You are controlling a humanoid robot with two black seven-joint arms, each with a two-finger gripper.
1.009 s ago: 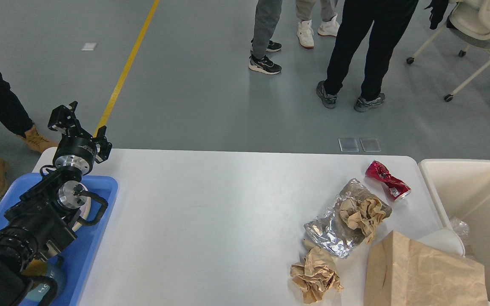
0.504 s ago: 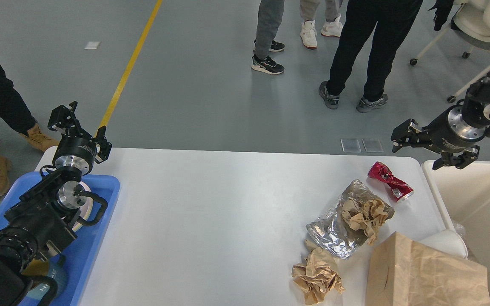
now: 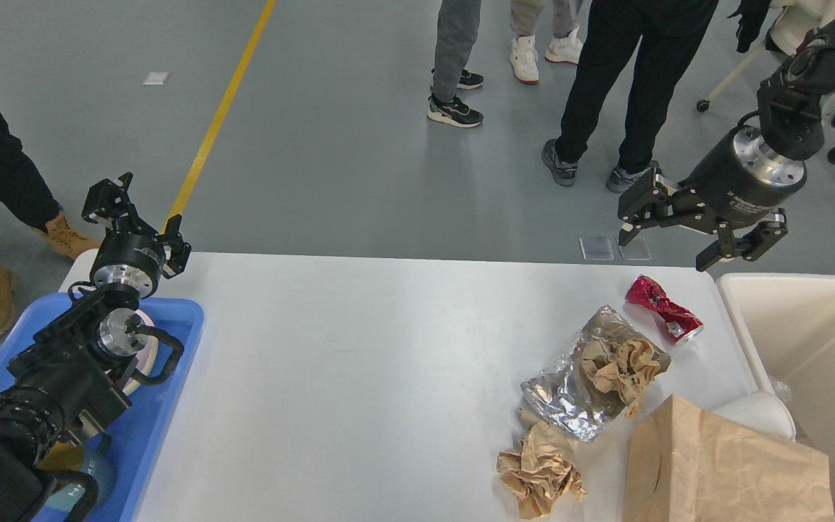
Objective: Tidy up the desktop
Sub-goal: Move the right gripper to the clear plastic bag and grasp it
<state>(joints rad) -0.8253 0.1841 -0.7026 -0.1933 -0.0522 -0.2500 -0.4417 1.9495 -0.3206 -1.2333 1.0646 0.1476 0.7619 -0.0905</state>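
The brown paper wad [image 3: 623, 367] rests well within the spread of the clear plastic bag [image 3: 566, 386], so the wad should come up together with the bag when I lift it.
The white desktop [image 3: 359, 362] carries litter at its right end: a crushed red can [image 3: 660, 308], a clear plastic bag [image 3: 570, 391] with a crumpled brown paper wad [image 3: 617, 362] on it, a second brown wad [image 3: 539, 471], and a large brown paper bag [image 3: 722, 464] at the front right. My right gripper [image 3: 664, 250] hangs open just above and behind the can, holding nothing. Over the table's far left corner my left gripper [image 3: 140, 217] is open and empty, above the blue tray [image 3: 171, 391].
A cream plastic bin [image 3: 816, 348] stands against the table's right end, with a white rounded object [image 3: 758, 413] at its near rim. Several people stand on the grey floor behind the table. A wheeled chair [image 3: 809, 22] is at the far right.
My right arm has come in from the right, risen and swung left until its open gripper is above the red can. The left arm and the litter have stayed put.
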